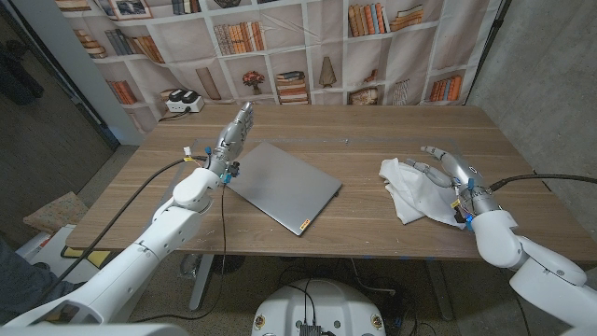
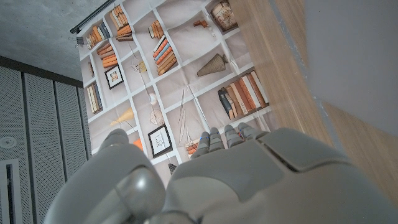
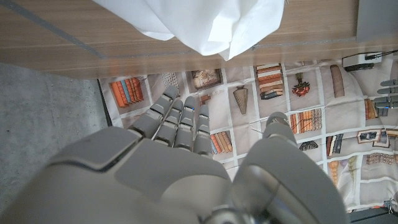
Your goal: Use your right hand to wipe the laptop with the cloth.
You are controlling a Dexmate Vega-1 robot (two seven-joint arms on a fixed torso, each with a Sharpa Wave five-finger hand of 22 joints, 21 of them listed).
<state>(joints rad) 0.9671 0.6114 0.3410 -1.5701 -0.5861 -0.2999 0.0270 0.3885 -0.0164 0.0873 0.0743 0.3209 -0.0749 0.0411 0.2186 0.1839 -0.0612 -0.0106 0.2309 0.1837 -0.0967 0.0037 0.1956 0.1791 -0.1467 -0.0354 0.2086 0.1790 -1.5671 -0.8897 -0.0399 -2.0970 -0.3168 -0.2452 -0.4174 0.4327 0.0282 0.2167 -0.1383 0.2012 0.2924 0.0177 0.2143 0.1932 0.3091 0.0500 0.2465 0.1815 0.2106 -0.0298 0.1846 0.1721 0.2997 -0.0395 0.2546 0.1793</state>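
Note:
I expect the crumpled white cloth [image 1: 418,192] to stay bunched and drag limp ends across the laptop when I wipe, because the cloth lies in loose folds [image 1: 407,207].
A closed grey laptop [image 1: 279,185] lies slantwise on the wooden table [image 1: 354,131], a little left of the middle; its lid [image 2: 360,56] also appears in the left wrist view. A crumpled white cloth [image 1: 415,189] lies to the right of it, also seen as cloth [image 3: 205,22] in the right wrist view. My right hand [image 1: 448,170] stands at the cloth's right edge, fingers apart and stretched out, holding nothing. My left hand [image 1: 233,135] stands on edge at the laptop's far left corner, fingers straight, holding nothing.
A white device [image 1: 183,101] sits at the table's far left corner. A bookshelf-print backdrop [image 1: 308,47] hangs behind the table. A black cable [image 1: 541,178] runs along my right arm. Bare wood lies between laptop and cloth.

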